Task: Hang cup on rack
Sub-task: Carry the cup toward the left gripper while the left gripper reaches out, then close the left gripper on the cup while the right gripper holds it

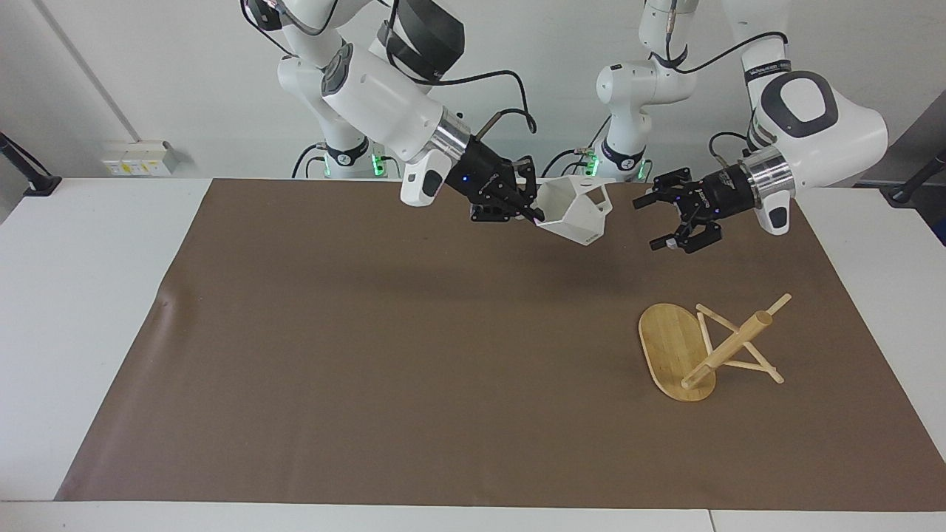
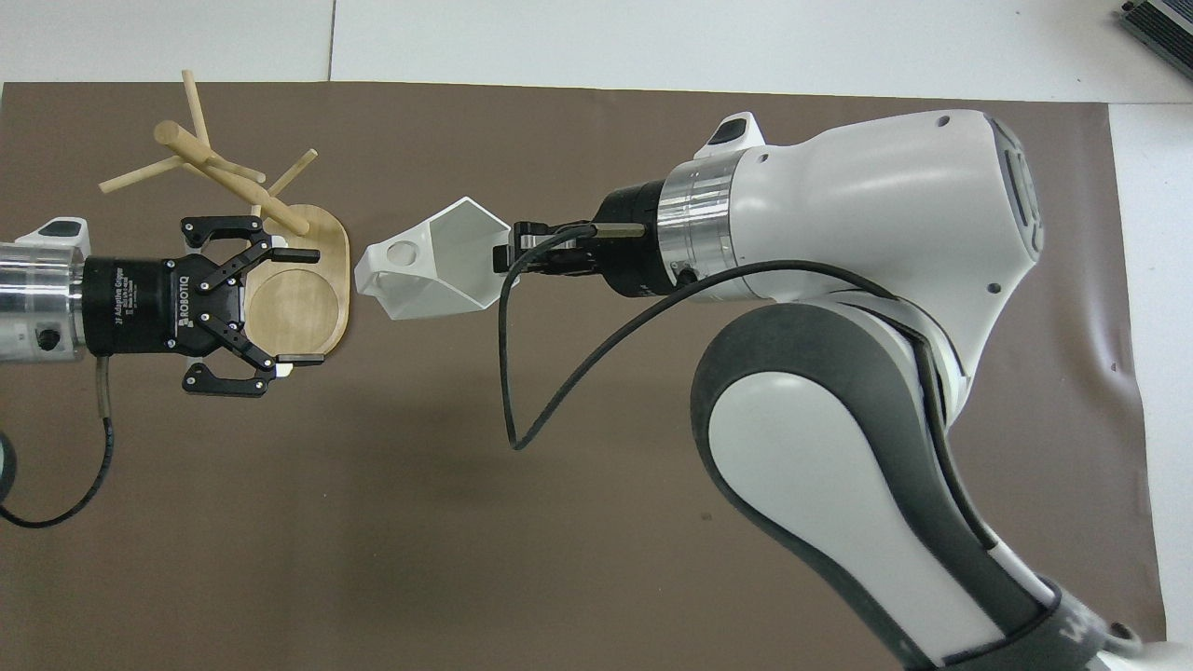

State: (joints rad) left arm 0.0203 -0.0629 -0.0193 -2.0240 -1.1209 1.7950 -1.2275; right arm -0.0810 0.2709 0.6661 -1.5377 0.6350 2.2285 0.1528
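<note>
The bamboo rack (image 2: 229,177) will stay upright when the robot hangs the white faceted cup by its handle, because the broad round base (image 2: 293,312) lies flat on the mat.
My right gripper (image 1: 533,214) is shut on the rim of the white faceted cup (image 1: 573,210) and holds it in the air over the mat, well in from the edge nearest the robots. In the overhead view (image 2: 508,259) the cup (image 2: 429,275) points its handle hole at my left gripper. My left gripper (image 1: 650,223) is open and empty in the air, a short gap from the cup. Seen from overhead, the left gripper (image 2: 312,306) covers part of the rack's base. The bamboo rack (image 1: 728,349) stands on its flat base toward the left arm's end, post and pegs (image 2: 228,182) slanting off the mat.
A brown mat (image 1: 369,369) covers most of the white table (image 1: 81,295). The right arm's thick links and a looping black cable (image 2: 508,391) hang over the mat's middle in the overhead view.
</note>
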